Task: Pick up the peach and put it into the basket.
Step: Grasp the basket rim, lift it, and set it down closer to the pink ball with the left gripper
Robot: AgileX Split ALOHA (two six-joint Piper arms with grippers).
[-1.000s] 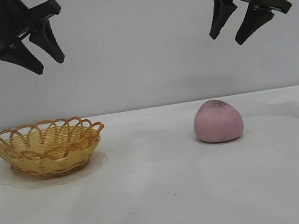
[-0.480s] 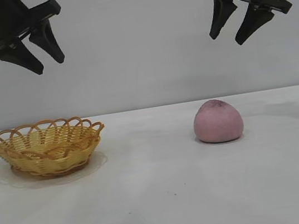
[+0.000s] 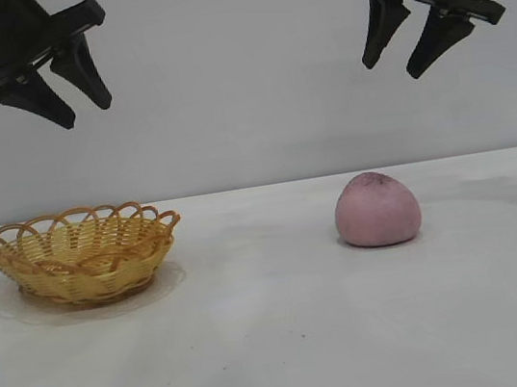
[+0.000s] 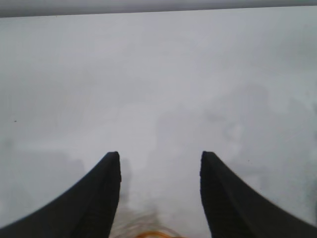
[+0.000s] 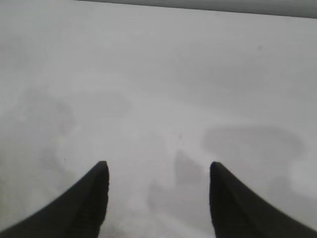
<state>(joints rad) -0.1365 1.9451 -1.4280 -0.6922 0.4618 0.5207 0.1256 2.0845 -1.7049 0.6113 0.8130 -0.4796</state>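
Observation:
The basket (image 3: 89,263) is a long way from the peach, so my left gripper should grab the end of the basket's rim away from the peach and bring the basket nearer first.
The dusty pink peach (image 3: 377,210) rests on the white table (image 3: 281,346), right of centre, dark smudge at its top. At the left stands the yellow woven basket (image 3: 81,254) with its orange-brown looped rim; a sliver of that rim (image 4: 156,234) shows at the edge of the left wrist view. High above the basket hangs my left gripper (image 3: 85,110), open with nothing in it (image 4: 159,157). My right gripper (image 3: 393,66) hangs high above the peach, a little to its right, open as well (image 5: 157,166). The peach does not appear in either wrist view.
A plain pale wall (image 3: 246,108) closes off the back of the table. Bare white tabletop lies between basket and peach and in front of both.

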